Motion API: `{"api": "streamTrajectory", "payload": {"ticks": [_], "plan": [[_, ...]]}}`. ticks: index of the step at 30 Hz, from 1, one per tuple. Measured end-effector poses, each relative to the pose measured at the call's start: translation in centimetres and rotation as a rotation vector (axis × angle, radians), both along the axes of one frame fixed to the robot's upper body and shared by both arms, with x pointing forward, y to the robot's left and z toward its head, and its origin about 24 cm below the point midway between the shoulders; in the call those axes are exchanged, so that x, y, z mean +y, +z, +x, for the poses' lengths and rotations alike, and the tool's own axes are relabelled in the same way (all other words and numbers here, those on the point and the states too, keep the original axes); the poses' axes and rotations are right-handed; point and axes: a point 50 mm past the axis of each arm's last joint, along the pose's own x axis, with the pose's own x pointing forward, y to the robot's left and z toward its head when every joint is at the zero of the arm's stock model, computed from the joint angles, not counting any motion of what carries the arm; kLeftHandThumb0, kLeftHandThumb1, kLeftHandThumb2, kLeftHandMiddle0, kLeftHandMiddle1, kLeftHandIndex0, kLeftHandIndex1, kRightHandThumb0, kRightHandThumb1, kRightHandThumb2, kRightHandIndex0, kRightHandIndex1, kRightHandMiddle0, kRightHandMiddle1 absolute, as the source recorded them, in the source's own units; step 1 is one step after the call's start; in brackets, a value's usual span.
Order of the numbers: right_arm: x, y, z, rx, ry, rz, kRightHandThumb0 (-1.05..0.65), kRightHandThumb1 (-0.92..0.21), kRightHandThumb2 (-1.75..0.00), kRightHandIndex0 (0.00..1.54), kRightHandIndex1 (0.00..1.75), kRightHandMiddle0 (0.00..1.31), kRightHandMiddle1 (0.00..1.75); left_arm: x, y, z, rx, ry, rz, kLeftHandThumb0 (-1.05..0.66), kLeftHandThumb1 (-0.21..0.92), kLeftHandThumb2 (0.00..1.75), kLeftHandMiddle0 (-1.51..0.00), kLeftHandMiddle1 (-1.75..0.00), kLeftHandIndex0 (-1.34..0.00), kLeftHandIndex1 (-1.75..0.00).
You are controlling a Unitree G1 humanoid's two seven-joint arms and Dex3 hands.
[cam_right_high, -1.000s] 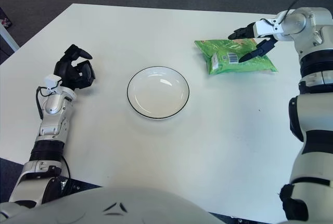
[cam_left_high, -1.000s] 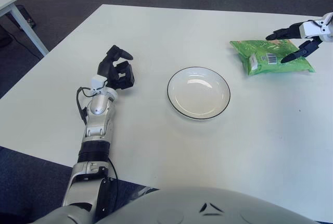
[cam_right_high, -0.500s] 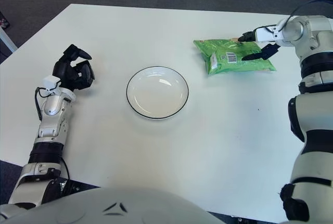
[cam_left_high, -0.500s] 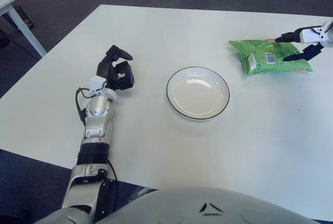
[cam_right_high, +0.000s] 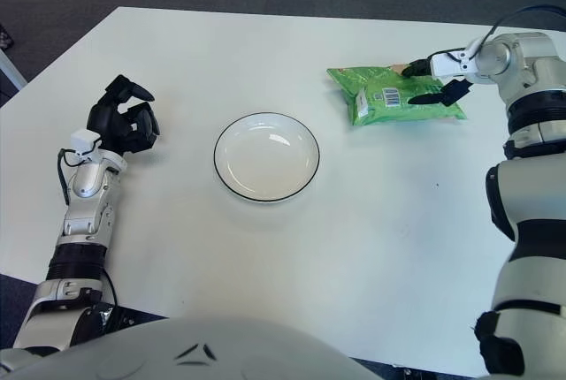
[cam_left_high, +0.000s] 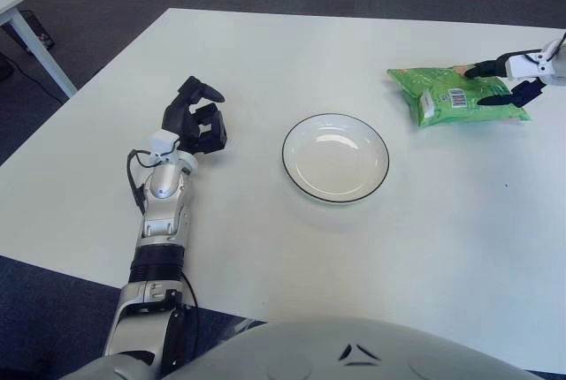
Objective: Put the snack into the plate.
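Note:
I expect the loose end of the green snack bag (cam_left_high: 454,95) to stay spread and stick outward when I lift the bag, because the bag looks plump behind its flared edge (cam_left_high: 405,91).
The snack (cam_left_high: 455,95) is a green bag with a barcode label, lying flat on the white table at the far right. A white plate (cam_left_high: 335,159) with a thin black rim stands empty at the table's middle, left of and nearer than the bag. My right hand (cam_right_high: 424,84) reaches in from the right edge. Its dark fingers (cam_right_high: 416,99) are spread across the bag's right end, one at the far edge and one at the near edge, and the bag is not lifted. My left hand (cam_left_high: 196,119) shows left of the plate with its fingers curled on nothing.
The white table (cam_left_high: 265,53) runs to a dark carpeted floor on the far and left sides. A corner of another white table (cam_left_high: 18,11) shows at the upper left. Bare tabletop lies between the plate and the bag.
My right hand has come down a little, and its fingers still sit over the bag's right end. The left hand has stayed put.

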Motion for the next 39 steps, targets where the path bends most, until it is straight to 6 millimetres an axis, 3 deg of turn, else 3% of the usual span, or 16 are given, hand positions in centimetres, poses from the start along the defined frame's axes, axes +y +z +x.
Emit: {"api": "streamTrajectory", "payload": {"ticks": [19, 39], "plan": [[1.8, -1.2, 0.8, -0.048, 0.066, 0.024, -1.05, -0.92, -0.84, 0.0, 0.0, 0.0, 0.0, 0.0, 0.1, -0.1, -0.005, 0.0, 0.0, -0.44, 0.44, 1.16, -1.1, -1.75, -0.52, -1.75], [2.5, -0.5, 1.1, -0.058, 0.087, 0.028, -1.05, -0.92, -0.81, 0.0, 0.0, 0.0, 0.0, -0.1, 0.2, -0.1, -0.024, 0.0, 0.002, -0.45, 0.41, 1.2, -1.09, -1.75, -0.54, -1.75]]}}
